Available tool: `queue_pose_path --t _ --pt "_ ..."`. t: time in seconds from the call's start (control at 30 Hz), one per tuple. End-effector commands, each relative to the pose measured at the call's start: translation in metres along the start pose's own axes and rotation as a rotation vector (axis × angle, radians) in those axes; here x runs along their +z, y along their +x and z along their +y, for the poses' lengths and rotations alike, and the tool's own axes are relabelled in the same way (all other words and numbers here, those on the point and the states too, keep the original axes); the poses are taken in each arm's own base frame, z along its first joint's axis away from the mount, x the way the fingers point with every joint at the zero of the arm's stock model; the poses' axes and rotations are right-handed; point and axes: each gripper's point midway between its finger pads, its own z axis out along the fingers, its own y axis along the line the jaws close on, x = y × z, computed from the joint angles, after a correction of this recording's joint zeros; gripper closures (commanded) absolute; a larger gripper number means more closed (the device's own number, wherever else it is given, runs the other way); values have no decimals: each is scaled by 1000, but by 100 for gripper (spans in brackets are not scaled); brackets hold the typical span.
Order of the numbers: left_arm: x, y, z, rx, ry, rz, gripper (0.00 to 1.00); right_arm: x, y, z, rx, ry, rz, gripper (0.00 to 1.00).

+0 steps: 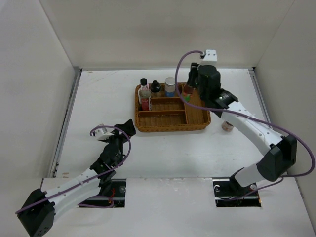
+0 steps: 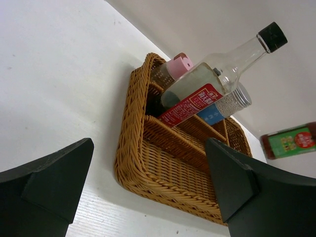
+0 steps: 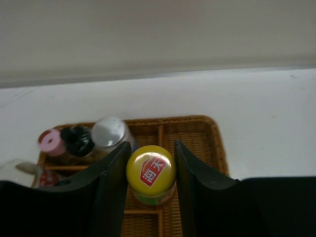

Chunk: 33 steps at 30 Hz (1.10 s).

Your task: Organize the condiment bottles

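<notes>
My right gripper is carrying the dark red bottle (image 1: 188, 90), which hangs upright, and the space (image 1: 159, 104) beside the clear bottle is free, so it should keep bringing the dark red bottle there until the bottle stands.
My right gripper (image 1: 189, 89) is shut on the dark red bottle with a yellow cap (image 3: 150, 170) and holds it upright over the back right part of the brown wicker tray (image 1: 197, 122). The bottle also shows in the left wrist view (image 2: 289, 140). In the tray's middle row, at the left, stands a clear bottle with a black cap and red label (image 1: 144, 89), and in the back row a small black-topped bottle (image 1: 155, 88) and a silver-lidded jar (image 1: 170, 85). My left gripper (image 1: 126, 127) is open and empty, close to the tray's front left corner (image 2: 129, 170).
A small pale jar (image 1: 227, 126) stands on the table right of the tray, partly hidden by my right arm. A pink-capped jar (image 2: 180, 64) stands at the tray's back left. White walls close the table at the back and both sides.
</notes>
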Motion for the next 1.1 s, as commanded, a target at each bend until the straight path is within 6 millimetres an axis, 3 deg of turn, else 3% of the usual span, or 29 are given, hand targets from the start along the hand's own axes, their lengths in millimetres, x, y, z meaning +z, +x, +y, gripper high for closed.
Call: queue_pose_path --t 0.0,0.17,0.33,0.7,1.07 --pt "-9 20 28 29 -15 32 0 -5 -40 55 107 -125 -132 74" --pt "-10 20 27 25 -7 33 0 3 -24 111 92 -212 -109 74" --pt "-10 20 27 26 -8 33 0 10 -11 141 65 -252 -91 74" --pt "-10 21 27 27 -8 36 0 16 -7 161 40 -270 -99 73" --pt "-10 21 29 30 -12 33 0 26 55 189 -9 -276 -38 70"
